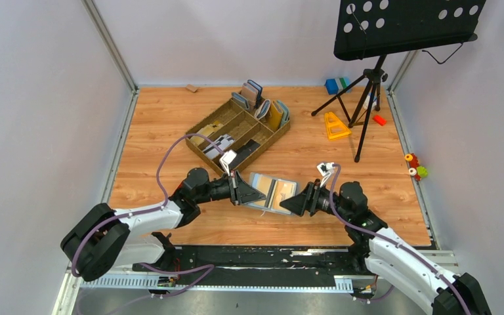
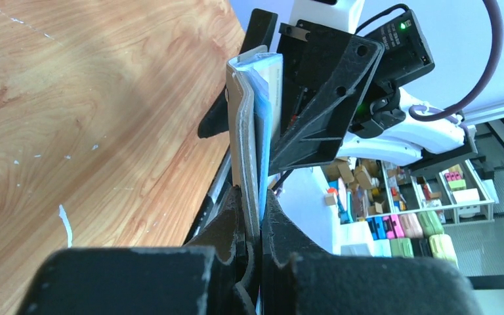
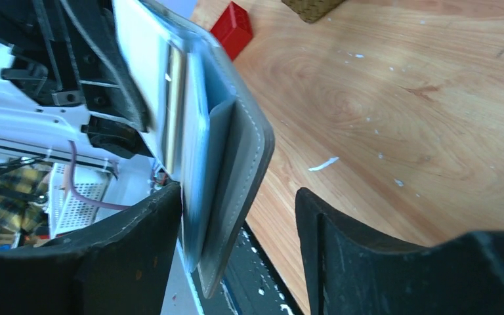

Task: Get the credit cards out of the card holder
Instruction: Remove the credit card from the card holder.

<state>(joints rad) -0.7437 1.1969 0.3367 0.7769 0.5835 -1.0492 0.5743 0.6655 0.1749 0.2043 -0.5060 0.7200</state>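
Note:
The card holder's cover and card (image 2: 252, 180) are clamped together in my left gripper, so my right gripper should hold the card holder's opposite edge while my left gripper takes a new grip closer to the spine (image 1: 274, 193).
The grey card holder (image 1: 273, 193) lies spread open mid-table between both grippers, with tan credit cards (image 1: 282, 191) showing in its slots. My left gripper (image 1: 252, 195) is shut on its left edge. In the left wrist view the holder (image 2: 245, 144) stands edge-on out of the clamped jaws of that gripper (image 2: 260, 205). My right gripper (image 1: 290, 202) is open around the right edge. In the right wrist view the holder (image 3: 239, 141) lies against the left finger (image 3: 161, 216), and a gap separates it from the right finger (image 3: 315, 216).
A brown compartment tray (image 1: 218, 122) with upright wallets (image 1: 262, 105) stands behind the holder. A music stand's tripod (image 1: 366, 92), a yellow triangle (image 1: 335, 125), blue (image 1: 333, 85) and red (image 1: 379, 120) blocks sit at the back right. Small toys (image 1: 417, 167) lie past the right edge.

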